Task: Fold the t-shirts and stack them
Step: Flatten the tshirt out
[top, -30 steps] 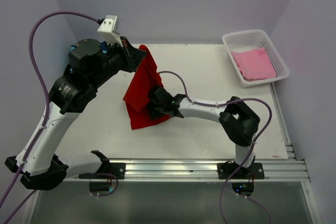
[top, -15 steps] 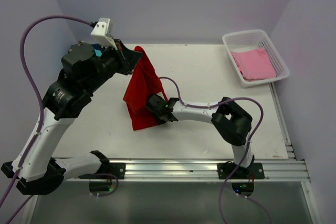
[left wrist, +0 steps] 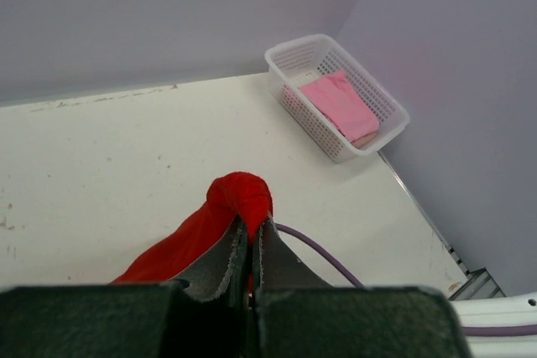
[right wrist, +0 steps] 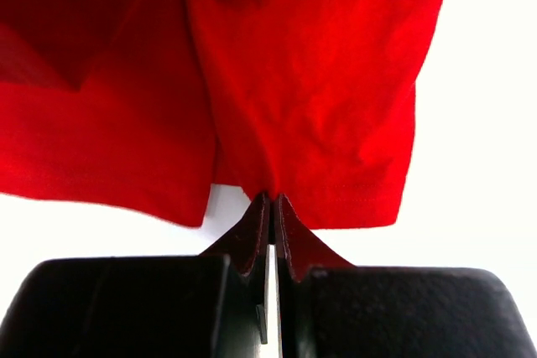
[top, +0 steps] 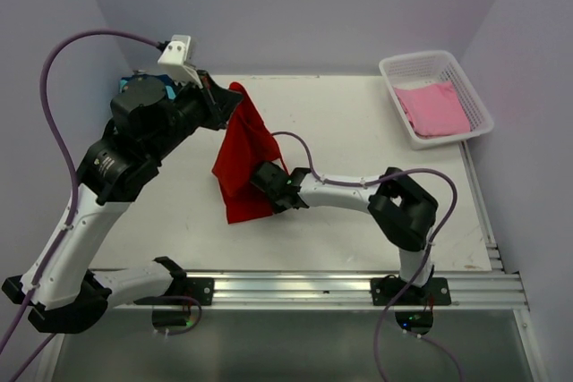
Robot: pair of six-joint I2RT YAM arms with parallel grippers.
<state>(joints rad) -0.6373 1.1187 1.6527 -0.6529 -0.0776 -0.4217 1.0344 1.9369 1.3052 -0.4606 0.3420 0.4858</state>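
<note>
My left gripper should keep lowering its end until the cloth lies stretched and then let go, because my grippers pinch the red t-shirt's top end [top: 239, 91] and hem [top: 254, 217].
The red t-shirt [top: 243, 160] hangs in a bunch above the table's left middle. My left gripper [top: 229, 94] is shut on its top end, raised high; in the left wrist view the cloth [left wrist: 239, 199] pokes out between the closed fingers. My right gripper [top: 265, 178] is shut on the shirt's lower edge, low near the table; the right wrist view shows the hem [right wrist: 310, 106] pinched at the fingertips [right wrist: 273, 203]. A pink t-shirt [top: 433, 107] lies folded in the white basket [top: 394, 97]. Teal and dark blue shirts are partly hidden behind my left arm.
The white lattice basket stands at the table's far right corner and also shows in the left wrist view [left wrist: 295, 63]. A purple cable [top: 295, 142] loops from the right arm beside the shirt. Walls close in on the back and both sides.
The left arm barely moved, keeping the shirt's top raised. The right gripper shifted slightly right along the lower edge and closed on it.
</note>
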